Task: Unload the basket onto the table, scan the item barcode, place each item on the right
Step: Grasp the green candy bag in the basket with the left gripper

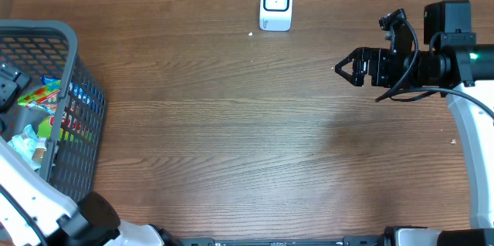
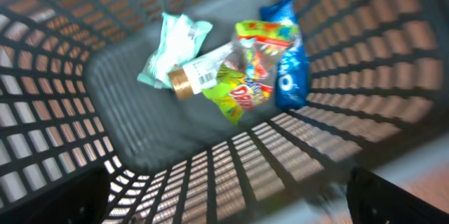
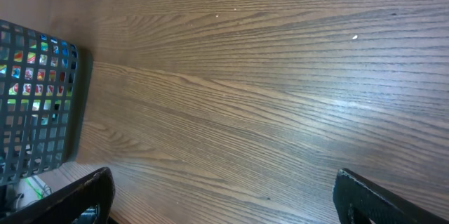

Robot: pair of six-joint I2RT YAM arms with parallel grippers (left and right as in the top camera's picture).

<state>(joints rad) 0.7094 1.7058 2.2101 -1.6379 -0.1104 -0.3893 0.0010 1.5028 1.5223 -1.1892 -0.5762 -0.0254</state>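
The yellow-green snack bag (image 2: pixel 247 87) lies uncovered on top of the bottle and blue packet (image 2: pixel 223 64). My left gripper should go on down until its fingers are around the bag, and then close.
Several packaged items lie in the bottom of a dark mesh basket (image 1: pixel 46 28). The left wrist view shows a pale green packet (image 2: pixel 172 45), a small bottle (image 2: pixel 200 76) with a brown cap and a barcode label, a yellow-green snack bag (image 2: pixel 249 87) and a blue packet (image 2: pixel 289 55). My left gripper (image 2: pixel 224 189) hangs open above them inside the basket, holding nothing. It shows as a dark shape (image 1: pixel 8 84) in the overhead view. The white scanner (image 1: pixel 276 4) stands at the table's far edge. My right gripper (image 1: pixel 347 67) is open and empty over the right side of the table.
The basket (image 3: pixel 35 112) takes up the table's left end, with tall grid walls (image 2: pixel 63 62) all round the left gripper. Bare wood table (image 1: pixel 247 123) lies between the basket, the scanner and the right arm (image 1: pixel 448 53).
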